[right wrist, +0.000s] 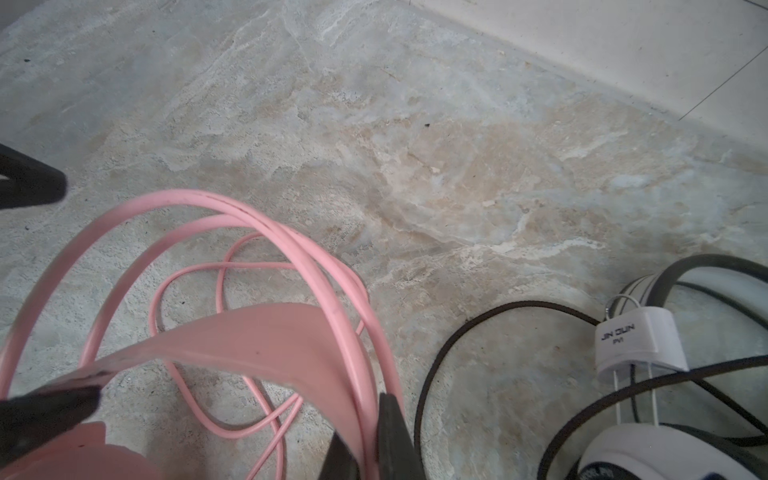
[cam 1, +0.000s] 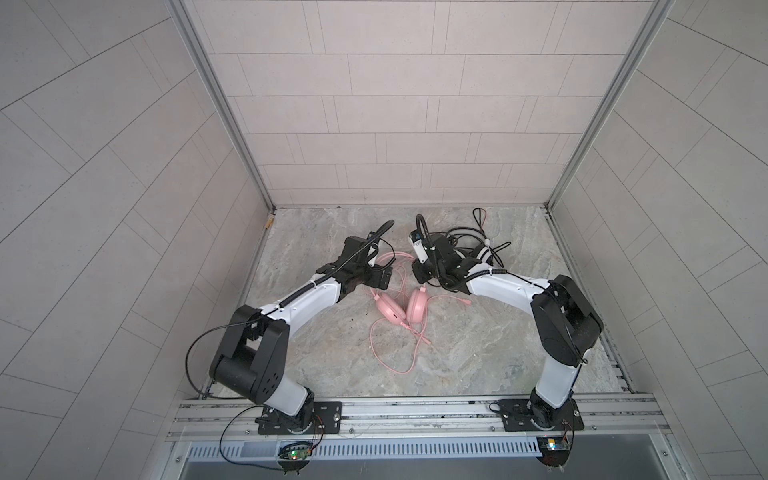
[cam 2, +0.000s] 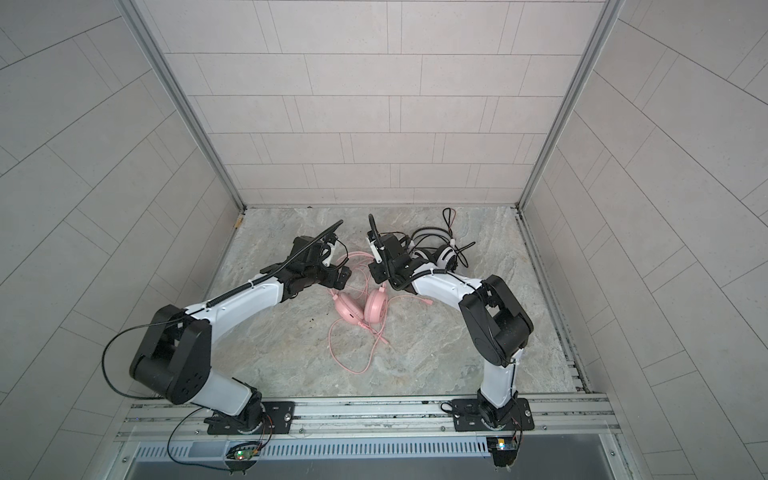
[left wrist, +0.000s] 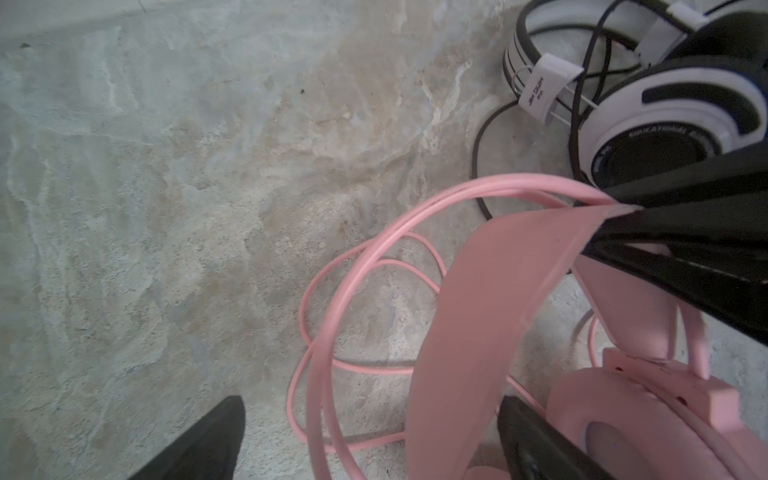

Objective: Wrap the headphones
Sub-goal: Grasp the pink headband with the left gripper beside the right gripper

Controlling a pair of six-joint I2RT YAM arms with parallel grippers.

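Observation:
Next, my left gripper closes on the headband [left wrist: 321, 376] and lifts to free my right gripper, which is holding the headband while the pink cable lies loose [cam 1: 399, 372].
The pink headphones [cam 1: 417, 306] stand on their ear cups mid-table in both top views, headband [left wrist: 465, 316] raised toward the back. My right gripper [right wrist: 368, 424] is shut on the headband's thin pink hoops, near one end. My left gripper [left wrist: 370, 401] is open, with the flat pink band and the hoops passing between its fingers without contact that I can see. The pink cable [cam 1: 390, 353] lies in loose loops in front of the cups. The white-and-black headphones [cam 2: 442, 253] lie behind my right gripper [cam 1: 417, 270], black cable tangled round them.
Tiled walls close in the marble table [cam 1: 478, 353] on three sides. A loop of black cable [cam 1: 480, 218] reaches toward the back wall. A small yellow object [cam 1: 269, 222] sits in the back left corner. An aluminium rail [cam 1: 415, 409] carries both arm bases at the front.

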